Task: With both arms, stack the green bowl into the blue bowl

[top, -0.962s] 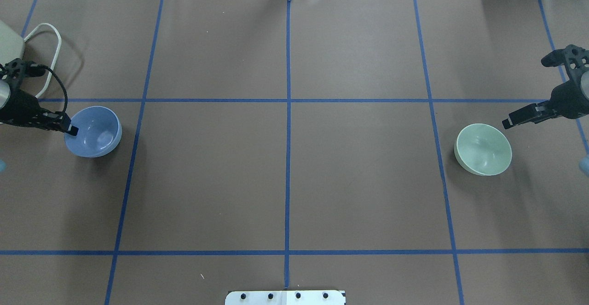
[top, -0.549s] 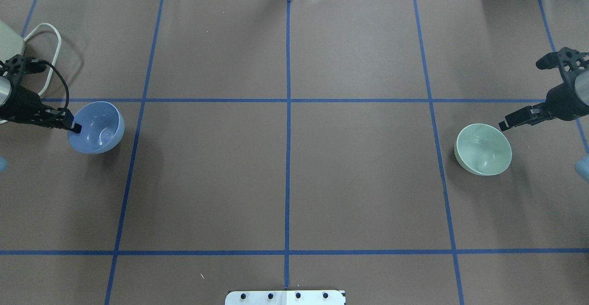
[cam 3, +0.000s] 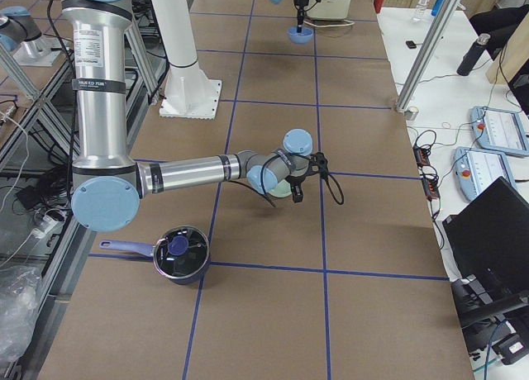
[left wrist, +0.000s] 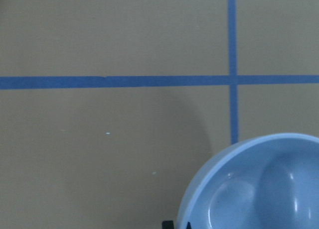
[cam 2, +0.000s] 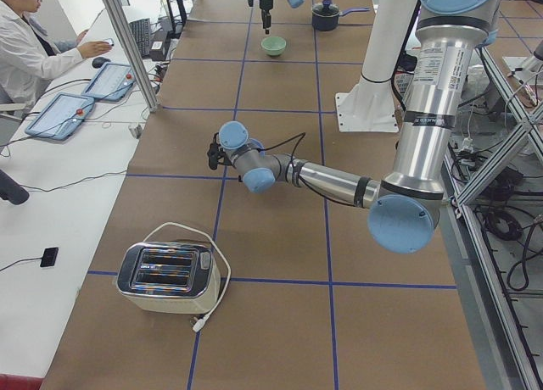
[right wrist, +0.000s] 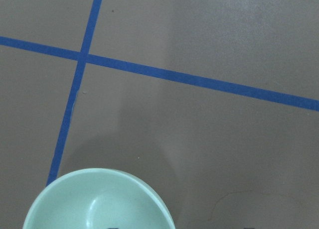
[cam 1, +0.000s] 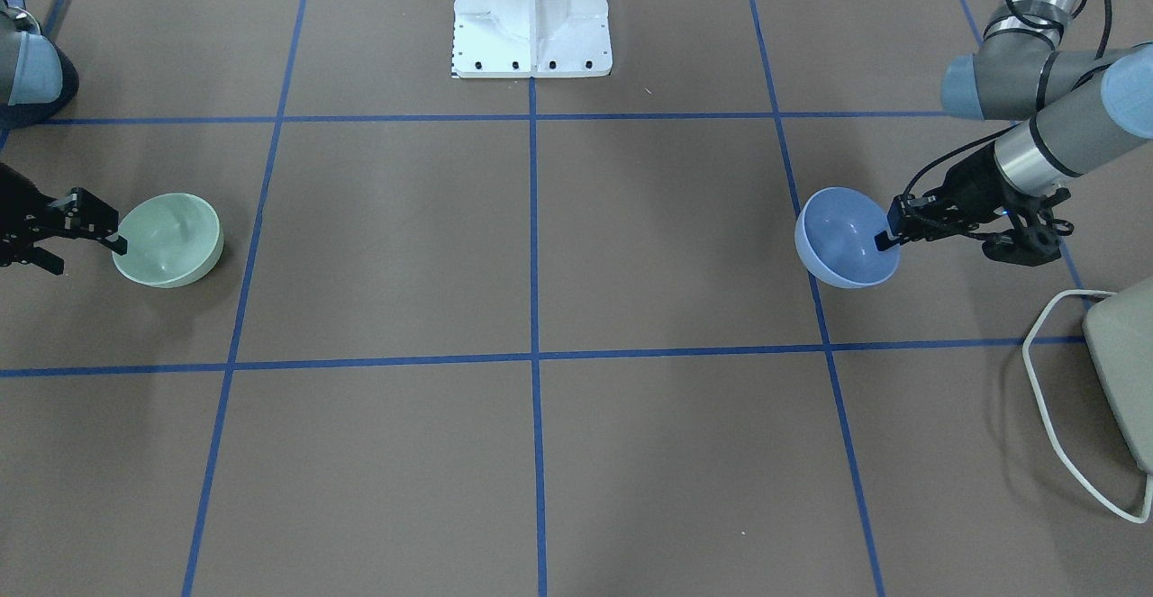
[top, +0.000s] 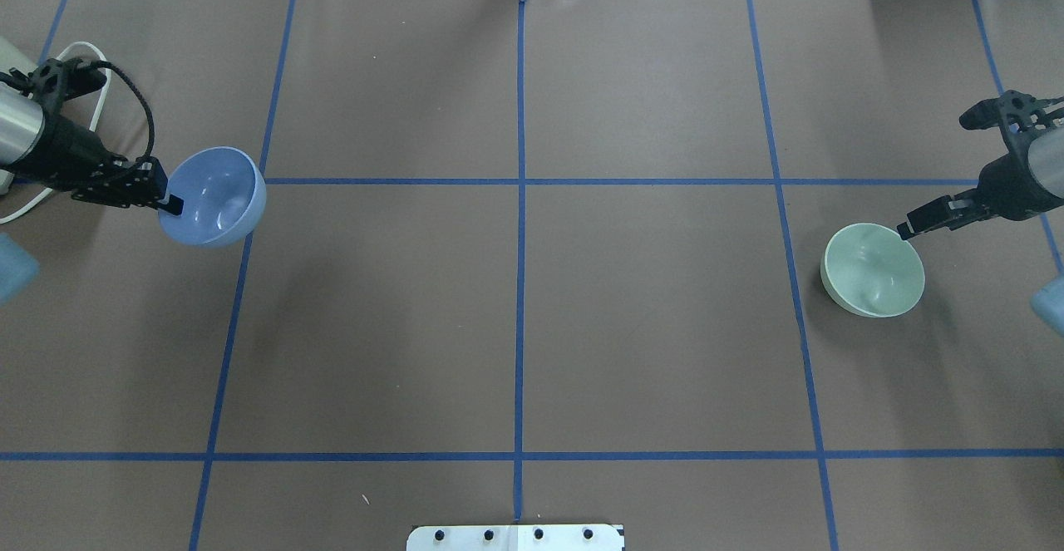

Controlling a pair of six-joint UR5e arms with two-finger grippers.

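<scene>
I expect the green bowl [cam 1: 169,240] to nest deep when I lower it, with its rim just above the blue bowl's rim, because both bowls have similarly wide mouths [cam 1: 848,236].
The blue bowl [top: 218,198] hangs tilted above the table at the left, and my left gripper [top: 172,204] is shut on its near-left rim. It also shows in the front view [cam 1: 842,237] and fills the lower right of the left wrist view [left wrist: 259,189]. The green bowl [top: 873,270] sits upright on the table at the right. My right gripper [top: 906,229] is open at its far-right rim, with the fingers on either side of the rim and not closed on it. The green bowl's rim shows at the bottom of the right wrist view [right wrist: 94,204].
A toaster [cam 1: 1126,354] with a white cord stands beyond my left arm at the table's left end. A dark pot with a lid [cam 3: 178,254] sits near the right arm's side. The white pedestal base [cam 1: 531,12] is at the near middle edge. Blue tape lines grid the brown table.
My left gripper has lifted the blue bowl and carried it right and farther from the robot, tilting it. My right gripper has edged down to the green bowl's rim; that bowl has not moved.
</scene>
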